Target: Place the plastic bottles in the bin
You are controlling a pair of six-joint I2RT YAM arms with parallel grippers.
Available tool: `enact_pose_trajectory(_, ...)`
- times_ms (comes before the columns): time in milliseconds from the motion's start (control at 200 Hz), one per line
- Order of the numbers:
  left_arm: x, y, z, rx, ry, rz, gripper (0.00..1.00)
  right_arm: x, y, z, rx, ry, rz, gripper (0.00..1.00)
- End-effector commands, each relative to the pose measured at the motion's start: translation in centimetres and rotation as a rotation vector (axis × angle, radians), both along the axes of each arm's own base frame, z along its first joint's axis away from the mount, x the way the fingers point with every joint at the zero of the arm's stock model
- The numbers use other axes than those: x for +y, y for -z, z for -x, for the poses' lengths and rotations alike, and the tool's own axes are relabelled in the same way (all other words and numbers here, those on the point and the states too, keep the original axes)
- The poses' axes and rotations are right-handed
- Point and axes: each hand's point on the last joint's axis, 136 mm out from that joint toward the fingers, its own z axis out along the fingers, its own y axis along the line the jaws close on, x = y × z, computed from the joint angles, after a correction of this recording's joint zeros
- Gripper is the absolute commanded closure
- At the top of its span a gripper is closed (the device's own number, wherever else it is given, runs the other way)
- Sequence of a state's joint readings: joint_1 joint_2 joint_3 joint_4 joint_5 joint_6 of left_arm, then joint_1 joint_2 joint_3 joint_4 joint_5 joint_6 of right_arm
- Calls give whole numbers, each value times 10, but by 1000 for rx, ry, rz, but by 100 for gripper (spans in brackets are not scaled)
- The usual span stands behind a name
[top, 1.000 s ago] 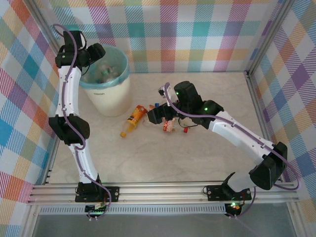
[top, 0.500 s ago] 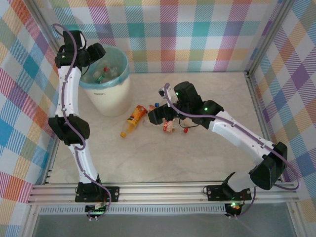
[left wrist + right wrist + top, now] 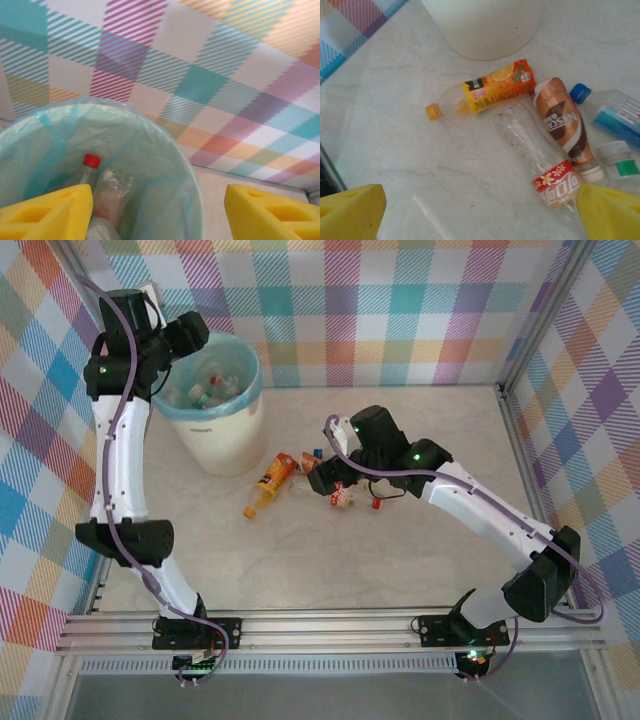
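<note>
I should keep moving my right gripper down to the clear red-label bottle's red label and close there, as the bottle is uncovered with open space along its near side.
The bin stands at the back left, with several plastic bottles lying inside. My left gripper hangs open and empty above its far-left rim. In the left wrist view the liner holds a red-capped bottle and a crushed clear one, below my left gripper. My right gripper is open over the loose bottles on the table. Between and ahead of my right gripper lie an orange-label bottle, a clear red-label bottle, a brown bottle and a blue-capped one.
The bin's cream wall stands just beyond the orange-label bottle. A white-capped bottle with a green label lies at the right. Checked walls close the table at the back and sides, with a metal rail along the near edge.
My left arm has lifted and swung back to the left, its gripper staying over the bin's far rim. My right gripper has opened a little wider and edged right above the bottles.
</note>
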State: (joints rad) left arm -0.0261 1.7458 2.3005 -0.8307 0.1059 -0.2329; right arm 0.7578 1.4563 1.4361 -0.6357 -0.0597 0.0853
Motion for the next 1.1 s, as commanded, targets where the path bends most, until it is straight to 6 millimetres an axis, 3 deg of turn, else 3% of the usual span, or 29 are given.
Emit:
enact_pose_trajectory(0, -21, -12, 18, -51, 51, -91, 30, -14, 12, -12, -19, 12, 102, 3)
enact_pose_trajectory(190, -74, -7, 48, -77, 188, -196, 30, -36, 42, -31, 20, 68, 195, 3)
enact_pose_trajectory(365, -122, 13, 74, -79, 329, -292, 29, -52, 62, -43, 65, 119, 240, 3)
enact_pose_trajectory(690, -210, 79, 129, -41, 753, -442, 28, -62, 85, -48, 158, 174, 236, 3)
enact_pose_trajectory(835, -230, 117, 146, 15, 880, -464, 27, -57, 90, -45, 196, 175, 207, 3)
enact_pose_trajectory(1095, -233, 155, 154, 96, 892, -433, 27, -43, 98, -36, 306, 203, 104, 6)
